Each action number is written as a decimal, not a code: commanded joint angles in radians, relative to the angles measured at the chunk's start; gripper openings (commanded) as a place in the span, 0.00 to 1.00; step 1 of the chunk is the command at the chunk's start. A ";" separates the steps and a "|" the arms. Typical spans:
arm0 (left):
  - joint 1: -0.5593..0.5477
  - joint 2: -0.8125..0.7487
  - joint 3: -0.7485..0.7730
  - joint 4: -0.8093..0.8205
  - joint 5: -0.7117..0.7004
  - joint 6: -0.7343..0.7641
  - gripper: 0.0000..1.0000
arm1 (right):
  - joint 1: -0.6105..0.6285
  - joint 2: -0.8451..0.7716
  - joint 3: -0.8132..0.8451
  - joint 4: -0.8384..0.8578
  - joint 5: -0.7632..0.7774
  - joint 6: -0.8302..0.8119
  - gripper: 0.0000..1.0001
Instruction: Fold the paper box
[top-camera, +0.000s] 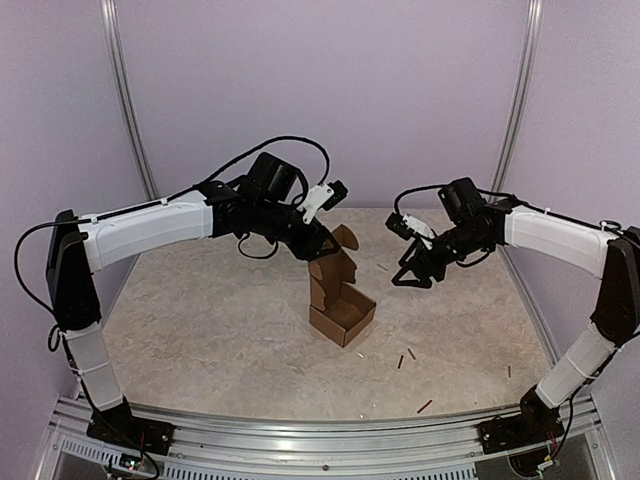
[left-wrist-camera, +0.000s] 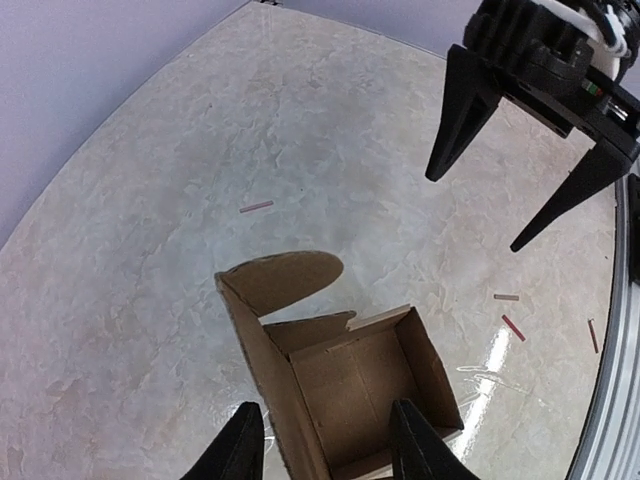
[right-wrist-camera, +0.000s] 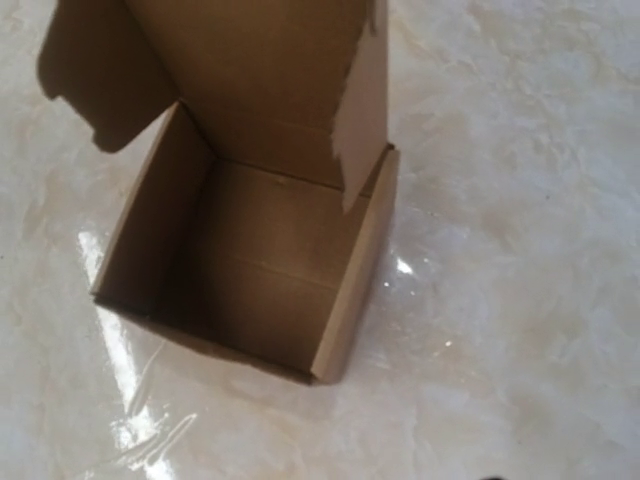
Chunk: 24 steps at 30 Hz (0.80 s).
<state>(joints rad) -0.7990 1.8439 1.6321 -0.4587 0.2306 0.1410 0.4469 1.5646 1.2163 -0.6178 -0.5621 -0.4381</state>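
The paper box is standing crooked and its lid (top-camera: 325, 284) is far from my right gripper, so next my left gripper turns the box (top-camera: 343, 316) straight before folding the lid.
The paper box (top-camera: 341, 310) is plain brown cardboard and stands open on the table's middle. Its lid (top-camera: 331, 264) is upright at the back, with a rounded tab on top. My left gripper (top-camera: 322, 246) hovers at the lid's top. In the left wrist view it (left-wrist-camera: 328, 445) is open, one finger outside the lid wall and one over the box (left-wrist-camera: 355, 385). My right gripper (top-camera: 412, 272) is open and empty, right of the box and clear of it. It also shows in the left wrist view (left-wrist-camera: 475, 213). The right wrist view shows the box (right-wrist-camera: 250, 260) from above, fingers out of frame.
Several tiny dark sticks lie on the marbled tabletop, such as one (top-camera: 411, 354) right of the box and one (top-camera: 424, 406) near the front. More show in the left wrist view (left-wrist-camera: 256, 206). An aluminium rail (top-camera: 320, 432) runs along the near edge. Lilac walls enclose the table.
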 joint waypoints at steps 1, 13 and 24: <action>-0.038 0.022 0.042 -0.018 -0.001 0.090 0.41 | -0.026 -0.032 -0.001 -0.023 -0.037 0.006 0.66; -0.103 0.066 0.025 0.086 -0.052 0.208 0.39 | -0.088 -0.033 -0.048 0.008 -0.029 0.019 0.66; -0.117 -0.380 -0.461 0.578 -0.227 0.060 0.64 | -0.102 0.061 -0.020 0.051 -0.113 -0.173 0.62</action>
<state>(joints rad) -0.9119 1.6722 1.3006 -0.0769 0.0860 0.3000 0.3580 1.6226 1.1862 -0.5919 -0.6361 -0.4759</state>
